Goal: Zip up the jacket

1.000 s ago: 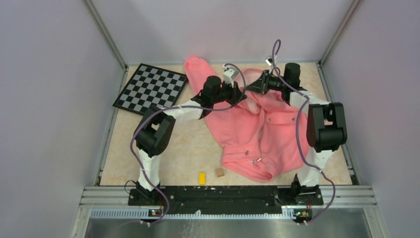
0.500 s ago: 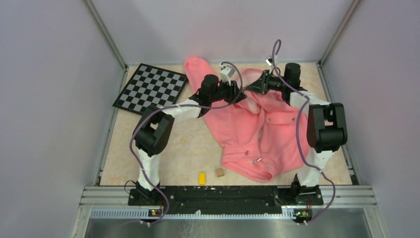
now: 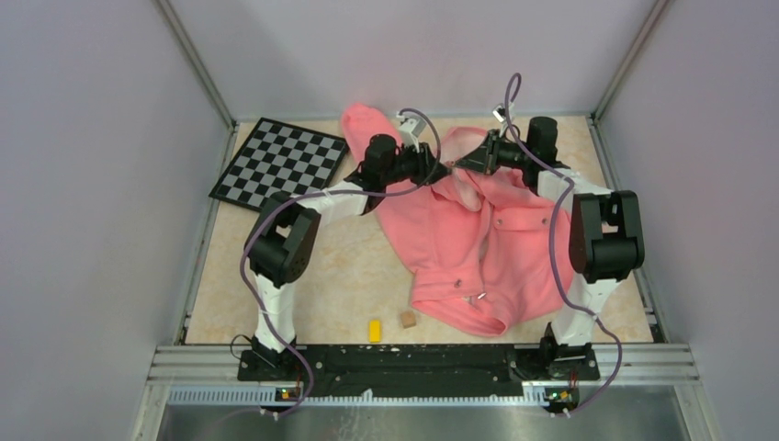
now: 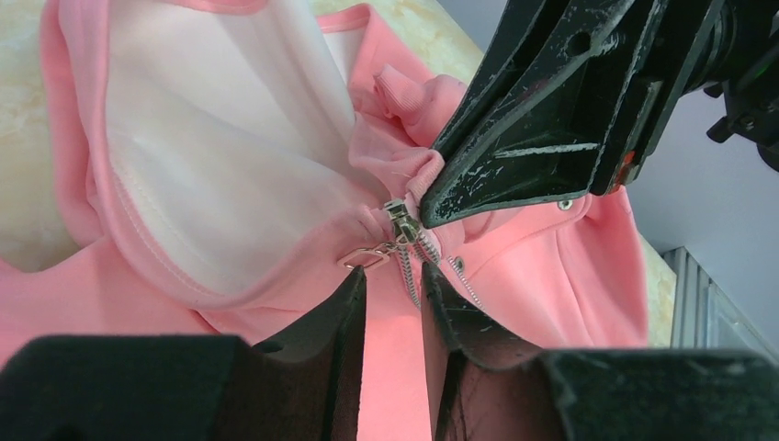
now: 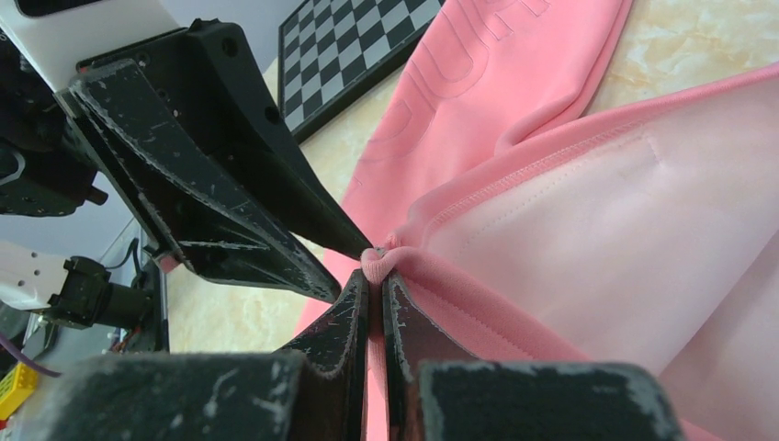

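Note:
The metal pull juts off the slider, next to my left gripper's narrow gap. My left gripper should therefore move over and close on the pull's loop.
The salmon-pink jacket lies spread on the table, its far end lifted. My right gripper is shut on a fold of the jacket's edge beside the zipper and holds it up. In the left wrist view its fingers pinch the fabric just above the metal slider. The small metal pull hangs sideways off the slider. My left gripper is narrowly open and just short of the pull, with nothing between the jaws. The two grippers almost meet tip to tip in the top view.
A checkerboard lies at the far left. A yellow block and a brown cube sit near the front edge, left of the jacket's near end. Enclosure walls stand close on all sides.
My left gripper has drawn back a little to the left, away from the right gripper's tip. The right gripper still holds the jacket edge in place.

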Action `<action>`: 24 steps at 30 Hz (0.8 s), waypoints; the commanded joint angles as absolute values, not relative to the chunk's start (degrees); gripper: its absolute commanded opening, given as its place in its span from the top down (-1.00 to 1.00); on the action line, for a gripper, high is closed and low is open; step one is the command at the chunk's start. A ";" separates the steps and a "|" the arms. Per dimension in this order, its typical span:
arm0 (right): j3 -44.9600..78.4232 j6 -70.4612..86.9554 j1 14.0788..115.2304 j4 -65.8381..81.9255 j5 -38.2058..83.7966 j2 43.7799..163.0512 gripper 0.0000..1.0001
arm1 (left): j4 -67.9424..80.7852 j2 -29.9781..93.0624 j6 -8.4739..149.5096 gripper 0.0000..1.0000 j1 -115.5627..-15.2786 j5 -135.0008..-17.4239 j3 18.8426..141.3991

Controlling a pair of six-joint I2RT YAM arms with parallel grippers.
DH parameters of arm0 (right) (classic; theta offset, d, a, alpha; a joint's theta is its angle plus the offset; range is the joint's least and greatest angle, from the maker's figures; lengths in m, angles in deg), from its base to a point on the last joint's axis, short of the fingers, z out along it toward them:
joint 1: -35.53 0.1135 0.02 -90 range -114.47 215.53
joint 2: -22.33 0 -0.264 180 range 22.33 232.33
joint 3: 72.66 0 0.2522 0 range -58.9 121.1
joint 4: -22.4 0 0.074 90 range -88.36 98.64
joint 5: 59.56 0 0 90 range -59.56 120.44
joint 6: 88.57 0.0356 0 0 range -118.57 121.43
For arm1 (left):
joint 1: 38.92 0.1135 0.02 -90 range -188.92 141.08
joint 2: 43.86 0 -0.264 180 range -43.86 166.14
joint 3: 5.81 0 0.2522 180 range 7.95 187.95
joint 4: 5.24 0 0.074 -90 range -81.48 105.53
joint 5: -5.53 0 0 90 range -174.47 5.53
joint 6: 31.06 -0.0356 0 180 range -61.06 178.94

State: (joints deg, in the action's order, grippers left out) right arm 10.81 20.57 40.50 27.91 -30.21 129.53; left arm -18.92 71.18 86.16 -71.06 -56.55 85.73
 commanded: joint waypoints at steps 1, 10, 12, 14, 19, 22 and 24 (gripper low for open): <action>11.14 20.13 40.54 31.20 -30.79 126.02 1.00 | -22.05 73.61 84.31 0.44 -71.32 -54.42 87.93; 11.24 20.22 40.55 31.21 -30.90 126.13 1.00 | -19.36 75.81 78.77 0.25 -71.28 -54.72 91.55; 11.24 20.18 40.61 31.18 -30.91 126.22 1.00 | -19.18 76.24 77.53 0.20 -71.31 -54.29 92.29; 11.32 20.24 40.54 31.23 -30.94 126.31 1.00 | -17.82 76.99 76.38 0.18 -71.30 -53.74 94.03; 11.48 20.18 40.63 31.16 -31.00 126.40 1.00 | -17.12 77.81 75.46 0.16 -71.36 -52.31 95.81; 11.70 20.09 40.67 30.97 -30.99 126.33 1.00 | -16.98 78.04 75.70 0.18 -71.36 -52.09 96.00; 11.59 20.00 40.68 30.88 -30.93 126.33 1.00 | -17.20 78.17 75.88 0.24 -71.38 -51.80 95.89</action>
